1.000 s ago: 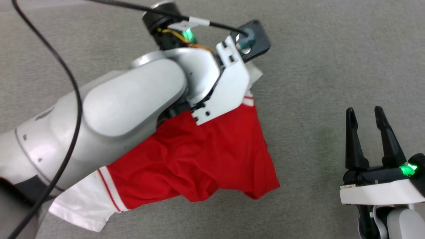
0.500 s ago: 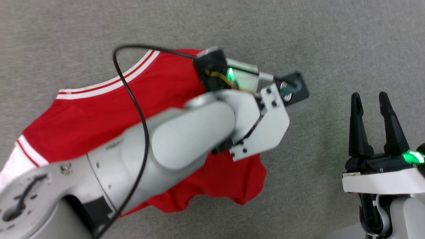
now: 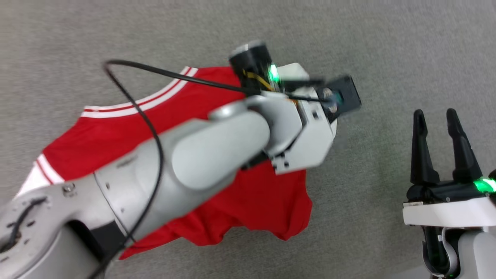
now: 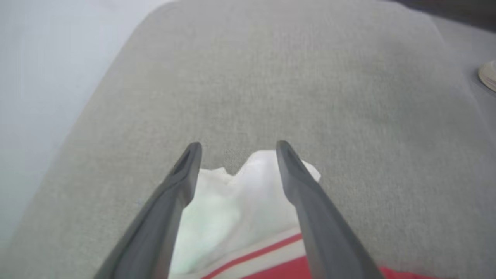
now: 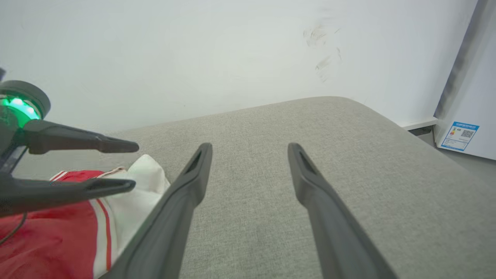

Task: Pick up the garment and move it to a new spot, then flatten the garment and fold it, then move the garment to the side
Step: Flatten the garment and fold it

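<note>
I expect the garment's lower edge point(image 3: 253, 225) to stay bunched up when I pull the white sleeve point(image 5: 145, 186) out flat, because that edge is bunched up away from the sleeve.
The garment point(image 3: 255, 197), red with white striped trim, lies spread and rumpled on the grey fabric surface point(image 3: 387, 46), partly under my left arm point(image 3: 217, 151). Its white sleeve point(image 4: 236, 197) rests on the surface just beneath my left gripper point(image 4: 238, 146), which stands open with nothing clamped. The right wrist view has that left gripper point(image 5: 135, 166) at its left edge, jaws apart over the sleeve point(image 5: 149, 170). My right gripper point(image 3: 434, 112) hovers open to the right of the garment, over bare fabric, and is empty point(image 5: 250, 147).
A black cable point(image 3: 135, 112) loops over the left arm and the garment. A white wall point(image 5: 232, 50) stands behind the surface's rounded far edge. A white unit with a blue label point(image 5: 461, 135) stands at the far right.
My left gripper has opened and let go of the white sleeve, which now rests on the surface. The head camera shifted earlier. The right gripper stayed open and still.
</note>
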Available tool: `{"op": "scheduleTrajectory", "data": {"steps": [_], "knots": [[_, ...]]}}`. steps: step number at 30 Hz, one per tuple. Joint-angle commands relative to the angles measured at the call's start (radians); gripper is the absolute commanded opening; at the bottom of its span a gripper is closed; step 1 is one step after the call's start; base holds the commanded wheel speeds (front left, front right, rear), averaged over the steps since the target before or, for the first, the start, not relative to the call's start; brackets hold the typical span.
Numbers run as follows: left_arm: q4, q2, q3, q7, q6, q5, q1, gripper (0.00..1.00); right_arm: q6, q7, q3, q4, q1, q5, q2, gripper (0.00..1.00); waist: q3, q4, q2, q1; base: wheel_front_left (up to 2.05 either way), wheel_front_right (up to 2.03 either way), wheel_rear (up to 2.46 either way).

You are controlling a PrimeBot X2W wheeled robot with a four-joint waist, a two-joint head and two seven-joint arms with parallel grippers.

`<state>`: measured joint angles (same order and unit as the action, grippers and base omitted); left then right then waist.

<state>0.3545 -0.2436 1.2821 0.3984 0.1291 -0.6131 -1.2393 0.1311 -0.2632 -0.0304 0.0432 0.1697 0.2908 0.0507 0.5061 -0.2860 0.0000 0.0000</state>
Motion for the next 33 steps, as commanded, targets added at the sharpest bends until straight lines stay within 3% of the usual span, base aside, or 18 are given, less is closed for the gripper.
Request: {"op": "scheduleTrajectory", "data": {"steps": [1,4,6,12,17,23,28,33], "knots": [[0.018,-0.001,-0.001,-0.063,0.0,-0.006,-0.018,1.0,-0.001,-0.002,-0.009,0.004,-0.012,-0.01,-0.001,1.0,-0.041,0.035,0.0,0.0,0.0,0.0,0.0],[0.092,-0.002,-0.026,-0.264,-0.001,-0.005,-0.044,1.0,-0.001,-0.002,-0.022,0.01,-0.03,-0.032,-0.001,1.0,-0.089,0.071,0.0,0.0,0.0,0.0,0.0],[0.135,-0.002,-0.056,-0.375,-0.034,0.015,-0.038,1.0,-0.001,-0.002,-0.027,0.013,-0.039,-0.053,-0.001,1.0,-0.121,0.096,0.0,0.0,0.0,0.0,0.0],[0.207,-0.064,-0.16,-0.615,-0.226,0.028,0.078,1.0,-0.001,-0.002,-0.052,0.039,-0.022,-0.119,-0.001,1.0,-0.201,0.159,0.0,0.0,0.0,0.0,0.0],[0.17,-0.144,-0.283,-0.663,-0.36,-0.001,0.228,1.0,-0.001,-0.002,-0.082,0.066,0.019,-0.202,-0.001,1.0,-0.247,0.209,0.0,0.0,0.0,0.0,0.0],[-0.04,-0.222,-0.485,-0.663,-0.492,0.062,0.482,1.0,-0.001,-0.002,-0.09,0.086,0.088,-0.292,0.009,1.0,-0.278,0.264,0.0,0.0,0.0,0.0,0.0],[-0.168,-0.233,-0.647,-0.663,-0.557,0.119,0.711,1.0,-0.001,-0.002,-0.049,0.069,0.161,-0.316,0.085,1.0,-0.299,0.293,0.0,0.0,0.0,0.0,0.0],[-0.256,-0.196,-0.777,-0.664,-0.581,0.184,0.903,1.0,-0.001,-0.002,0.045,-0.04,0.231,-0.302,0.204,1.0,-0.321,0.309,0.0,0.0,0.0,0.0,0.0]]}}
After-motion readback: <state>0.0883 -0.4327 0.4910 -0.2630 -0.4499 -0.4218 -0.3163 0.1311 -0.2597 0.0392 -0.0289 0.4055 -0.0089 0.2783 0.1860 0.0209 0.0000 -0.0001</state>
